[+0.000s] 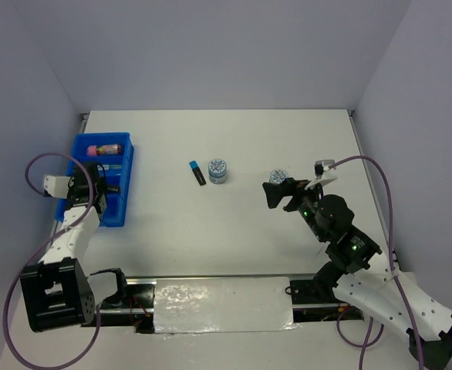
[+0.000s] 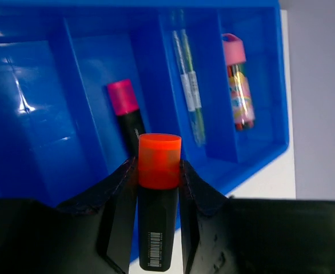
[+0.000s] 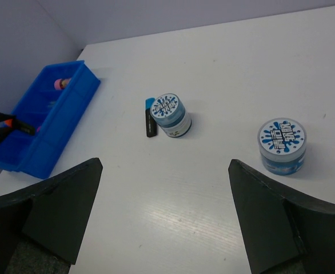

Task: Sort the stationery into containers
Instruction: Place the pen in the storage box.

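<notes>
My left gripper should move the orange-capped highlighter [image 2: 159, 162], which is lined up along the pink-capped highlighter's compartment, further over the box and let go of it beside the pink cap [image 2: 123, 97].
The blue compartment tray [image 1: 128, 176] stands at the table's left edge. My left gripper [image 1: 95, 185] hovers over it, shut on a black highlighter with an orange cap [image 2: 157, 228]; the fingertips [image 2: 159, 165] clamp the cap end. In the tray [image 2: 36, 114] lie a pink-capped highlighter [image 2: 127, 114], thin pens [image 2: 188, 85] and a pink tube [image 2: 239, 80]. A blue-capped highlighter [image 1: 197, 172] lies mid-table beside a lidded tub [image 1: 218, 170]. A second tub [image 1: 276, 176] sits just beyond my right gripper [image 1: 276, 193], which is open and empty [image 3: 164, 162]. No yellow stick is in view.
Grey walls enclose the table on three sides. In the right wrist view the tubs [image 3: 170, 114] [image 3: 282, 145] stand about a hand's width apart, with the tray [image 3: 47, 123] far left.
</notes>
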You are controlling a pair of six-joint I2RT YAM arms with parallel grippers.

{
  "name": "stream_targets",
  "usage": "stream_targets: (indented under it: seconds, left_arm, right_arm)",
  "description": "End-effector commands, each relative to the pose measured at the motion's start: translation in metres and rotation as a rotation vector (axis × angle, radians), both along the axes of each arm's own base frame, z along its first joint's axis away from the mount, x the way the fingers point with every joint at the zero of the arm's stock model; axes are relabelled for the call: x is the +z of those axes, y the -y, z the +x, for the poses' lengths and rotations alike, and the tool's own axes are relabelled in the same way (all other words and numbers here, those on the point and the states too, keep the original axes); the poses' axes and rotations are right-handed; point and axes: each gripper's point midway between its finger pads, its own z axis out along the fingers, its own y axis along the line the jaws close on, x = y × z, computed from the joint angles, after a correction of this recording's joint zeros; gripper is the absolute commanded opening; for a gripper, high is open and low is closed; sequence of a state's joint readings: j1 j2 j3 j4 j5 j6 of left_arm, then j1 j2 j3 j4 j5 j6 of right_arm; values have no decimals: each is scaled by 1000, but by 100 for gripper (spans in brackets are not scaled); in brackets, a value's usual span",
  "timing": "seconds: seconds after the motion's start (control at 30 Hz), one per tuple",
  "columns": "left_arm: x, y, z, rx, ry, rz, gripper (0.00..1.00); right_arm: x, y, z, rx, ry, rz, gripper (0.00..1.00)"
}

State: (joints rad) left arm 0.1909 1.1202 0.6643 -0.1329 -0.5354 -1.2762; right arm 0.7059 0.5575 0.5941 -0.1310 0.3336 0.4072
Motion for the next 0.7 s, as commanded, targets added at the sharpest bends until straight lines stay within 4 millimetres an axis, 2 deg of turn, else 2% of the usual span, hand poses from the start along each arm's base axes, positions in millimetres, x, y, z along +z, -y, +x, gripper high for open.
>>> stream_targets:
  seconds: [0.0,0.23,0.4,0.53,0.57,0.63,0.67]
  left_arm:
    - [25,-21,23,98,217,-46,3]
    - [23,-49,24,163,225,4,10]
    - [11,-50,24,159,191,-6,22]
    - [2,-51,19,182,162,-21,45]
    - [4,-52,20,175,163,-11,61]
    - [10,-51,22,164,178,-8,77]
    - [15,-51,23,161,187,-7,79]
  right_arm:
    - [9,-4,2,14,32,35,100]
    - [7,-8,2,32,27,35,100]
    - [6,-11,4,37,19,31,100]
    - [5,-11,3,38,19,30,100]
    - [6,-11,4,38,21,29,100]
    - [5,-13,4,44,18,29,100]
    - [5,-13,4,46,16,28,100]
